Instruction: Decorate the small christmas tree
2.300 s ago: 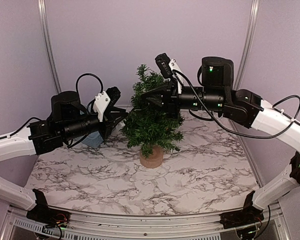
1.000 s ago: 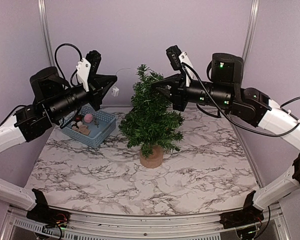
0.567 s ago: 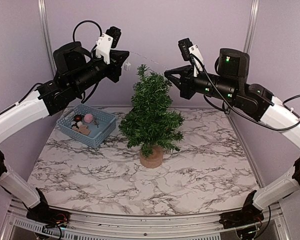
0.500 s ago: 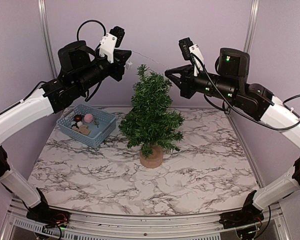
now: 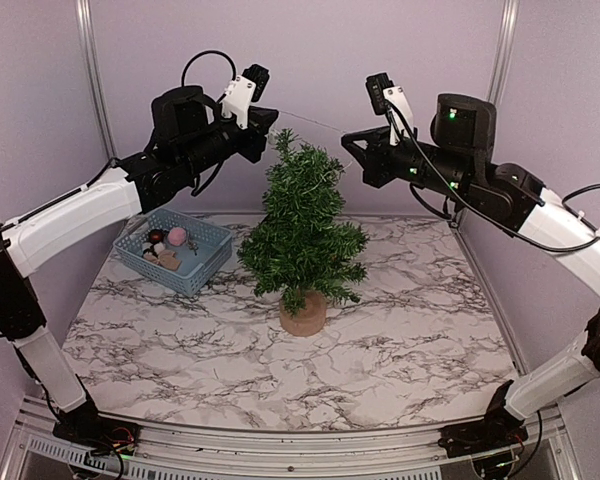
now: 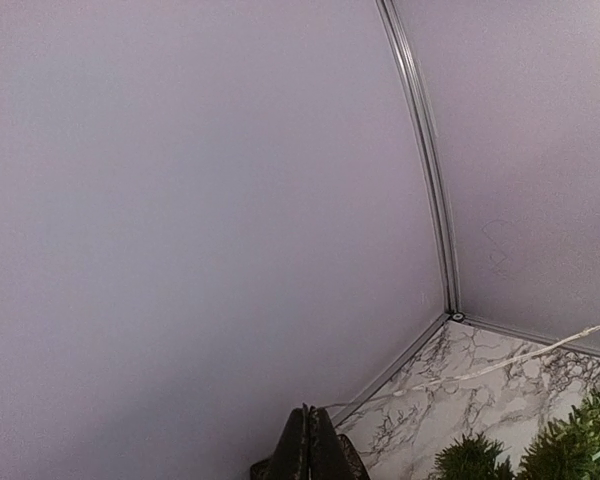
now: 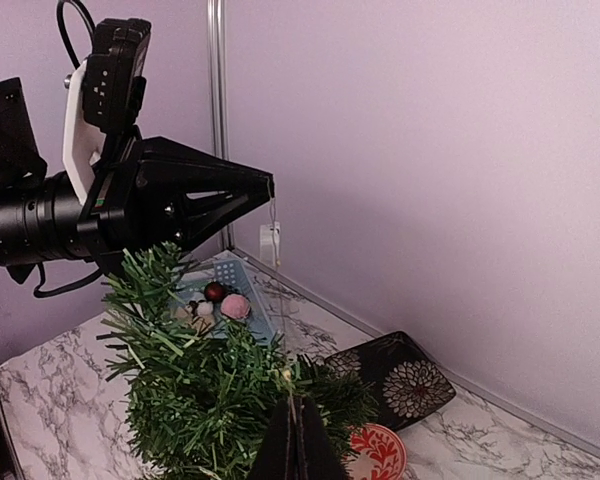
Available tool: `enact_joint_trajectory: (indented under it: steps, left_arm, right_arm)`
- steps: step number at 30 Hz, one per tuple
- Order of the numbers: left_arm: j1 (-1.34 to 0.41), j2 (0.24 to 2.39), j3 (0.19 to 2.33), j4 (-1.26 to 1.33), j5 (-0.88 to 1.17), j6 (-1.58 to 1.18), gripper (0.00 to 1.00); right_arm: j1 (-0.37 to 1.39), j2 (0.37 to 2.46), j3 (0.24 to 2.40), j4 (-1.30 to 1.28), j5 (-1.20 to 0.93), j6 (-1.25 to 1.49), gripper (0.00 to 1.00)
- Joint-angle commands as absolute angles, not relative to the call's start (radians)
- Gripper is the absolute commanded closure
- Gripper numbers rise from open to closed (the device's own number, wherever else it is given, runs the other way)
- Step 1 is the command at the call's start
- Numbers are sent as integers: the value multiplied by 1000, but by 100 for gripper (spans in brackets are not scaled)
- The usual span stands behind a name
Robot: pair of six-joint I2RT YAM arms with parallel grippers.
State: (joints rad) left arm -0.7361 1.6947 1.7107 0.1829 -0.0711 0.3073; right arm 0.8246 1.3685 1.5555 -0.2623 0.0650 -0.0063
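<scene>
The robot's right gripper goes on lowering beside the tree while the wire string is taut across the treetop (image 5: 310, 120), until the string rests on the branches (image 5: 338, 195), before it lets go.
The small christmas tree (image 5: 302, 225) stands mid-table on a tan stump (image 5: 303, 312). A thin wire string (image 5: 310, 124) runs taut just above the treetop between my two grippers. My left gripper (image 5: 271, 114) is shut on its left end, up and left of the treetop. My right gripper (image 5: 346, 137) is shut on the right end, up and right of the treetop. In the left wrist view the shut fingers (image 6: 313, 440) pinch the string (image 6: 500, 365). In the right wrist view my gripper (image 7: 297, 418) sits over the tree (image 7: 200, 390), and a small white tag (image 7: 270, 243) hangs under the left gripper (image 7: 271, 180).
A blue basket (image 5: 206, 262) holding several small ornaments sits at the back left; it also shows in the right wrist view (image 7: 248, 292). Behind the tree lie a black flowered dish (image 7: 400, 380) and a red patterned plate (image 7: 380, 452). Purple walls and metal posts enclose the table.
My left arm has risen from beside the basket and swung right to the treetop with the string. My right gripper has pulled up and out of the branches, drawing the string taut.
</scene>
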Motion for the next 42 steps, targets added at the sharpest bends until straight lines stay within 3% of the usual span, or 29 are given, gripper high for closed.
enact_joint_trajectory:
  steps: [1, 15, 26, 42]
  left_arm:
    - [-691, 1711, 1707, 225, -49, 254, 100]
    - [-687, 1709, 1626, 217, -5, 239, 100]
    - [-684, 1721, 1602, 164, -35, 225, 100]
    - [-684, 1616, 1475, 100, -46, 204, 100]
  right_arm:
    - [812, 1351, 1550, -304, 102, 35, 98]
    - [807, 1268, 1382, -305, 137, 88, 97]
    - [692, 1318, 1368, -301, 111, 180, 97]
    - [684, 1377, 1311, -288, 27, 181, 97]
